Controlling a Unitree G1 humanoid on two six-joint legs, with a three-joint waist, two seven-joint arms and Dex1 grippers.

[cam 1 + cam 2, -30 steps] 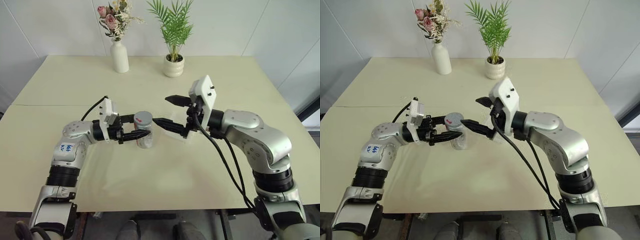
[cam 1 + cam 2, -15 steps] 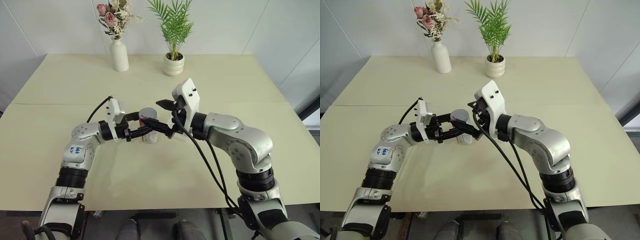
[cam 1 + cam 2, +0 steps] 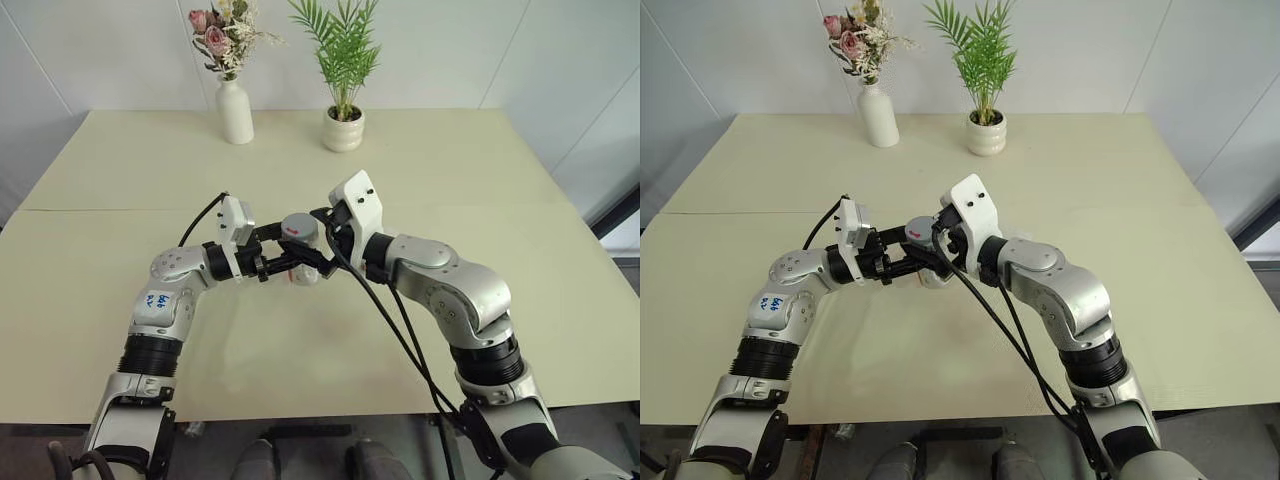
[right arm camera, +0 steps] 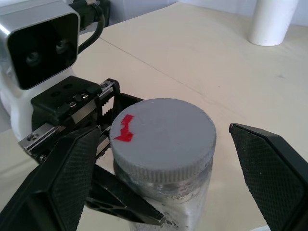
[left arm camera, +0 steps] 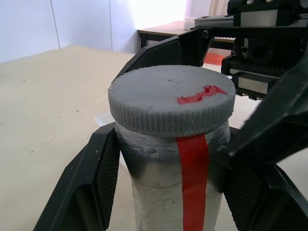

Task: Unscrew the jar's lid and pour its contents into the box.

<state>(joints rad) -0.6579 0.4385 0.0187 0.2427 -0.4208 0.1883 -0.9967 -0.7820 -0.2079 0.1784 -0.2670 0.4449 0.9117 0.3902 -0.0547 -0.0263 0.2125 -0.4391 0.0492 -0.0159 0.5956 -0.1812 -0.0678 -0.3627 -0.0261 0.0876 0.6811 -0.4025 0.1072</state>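
Observation:
I expect the grey lid (image 3: 299,228) to go round but stay seated when I turn it, because the deep ribbed rim (image 4: 166,174) sits low over the jar's neck.
The jar (image 5: 159,192), cloudy-walled with a red stripe, is held upright above the table with my left gripper (image 3: 290,264) shut on its body. Its grey lid (image 4: 163,137) carries a red mark and sits on top of the jar. My right gripper (image 3: 306,240) is open and comes in from the right. Its two fingers (image 4: 67,178) stand on either side of the lid with gaps between them and its rim. The contents are hidden inside the jar. The box is hidden behind my right gripper and arm.
A white vase of flowers (image 3: 235,112) and a white pot with a green plant (image 3: 343,130) stand at the back of the pale table (image 3: 480,180). A seam runs across the tabletop on the left.
My right gripper has moved left and down, from beside the jar to straddling the lid. The left gripper keeps its hold on the jar. The camera view has shifted a little.

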